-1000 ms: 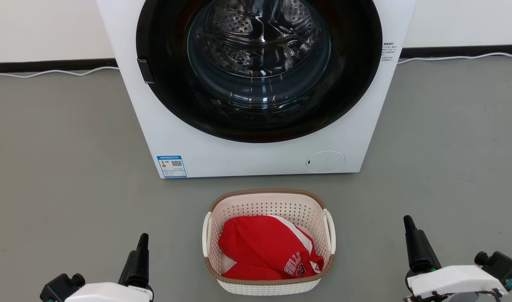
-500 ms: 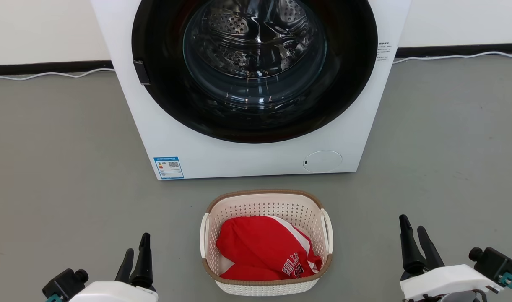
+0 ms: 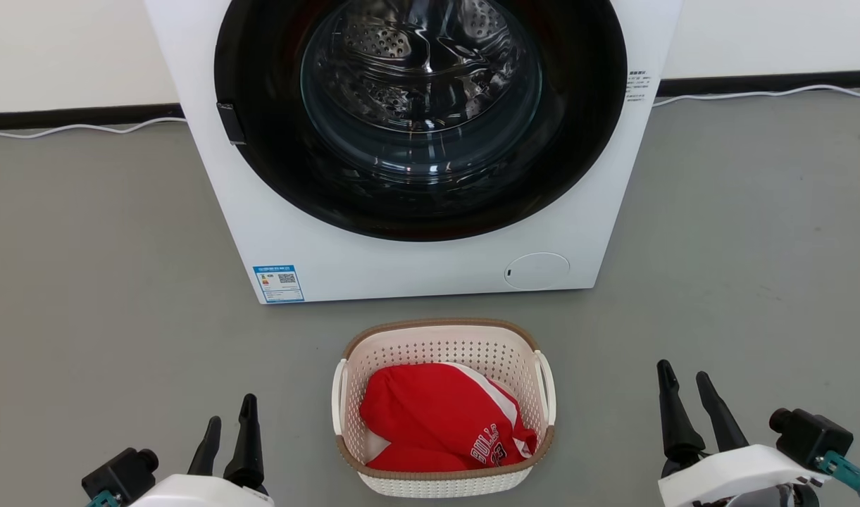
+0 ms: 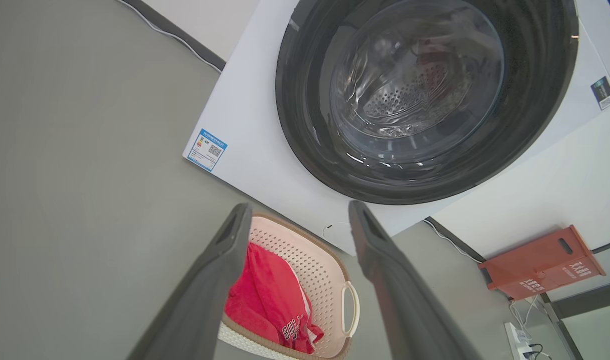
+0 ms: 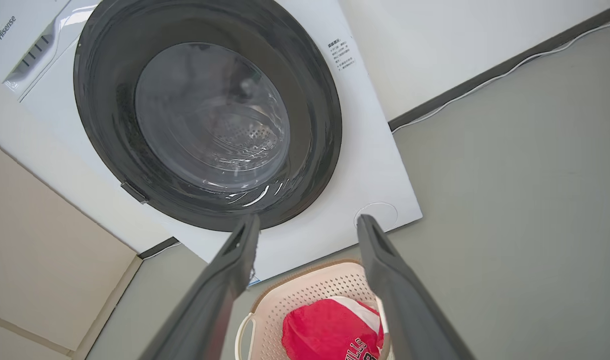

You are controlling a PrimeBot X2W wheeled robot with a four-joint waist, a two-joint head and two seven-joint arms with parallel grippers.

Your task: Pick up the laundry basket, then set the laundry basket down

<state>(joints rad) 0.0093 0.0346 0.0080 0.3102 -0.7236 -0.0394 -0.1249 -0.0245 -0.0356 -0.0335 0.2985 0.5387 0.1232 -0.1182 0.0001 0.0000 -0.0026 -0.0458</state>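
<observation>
White loop handles [image 3: 339,397] are joined to the basket's brown rim on both sides. The laundry basket [image 3: 444,345] should therefore come up level when I lift, and the red garment should stay in place.
The laundry basket [image 3: 444,345] is cream, perforated, with a brown rim and white side loop handles. It stands on the grey floor just in front of the washing machine, with a red garment [image 3: 440,415] inside. The basket also appears in the left wrist view [image 4: 317,255] and the right wrist view [image 5: 305,290]. My left gripper [image 3: 229,417] hovers open to the basket's left, apart from it. On the basket's right, my right gripper [image 3: 683,380] is open as well, holding nothing.
A white washing machine [image 3: 415,267] with a closed dark round door stands right behind the basket. White cables [image 3: 70,129] run along the dark skirting at the wall. A red-brown box [image 4: 542,267] and a power strip [image 4: 517,340] lie to the machine's right.
Both grippers have opened, so two fingers now show on each instead of one. The right gripper has drifted slightly left. The camera has shifted a little.
</observation>
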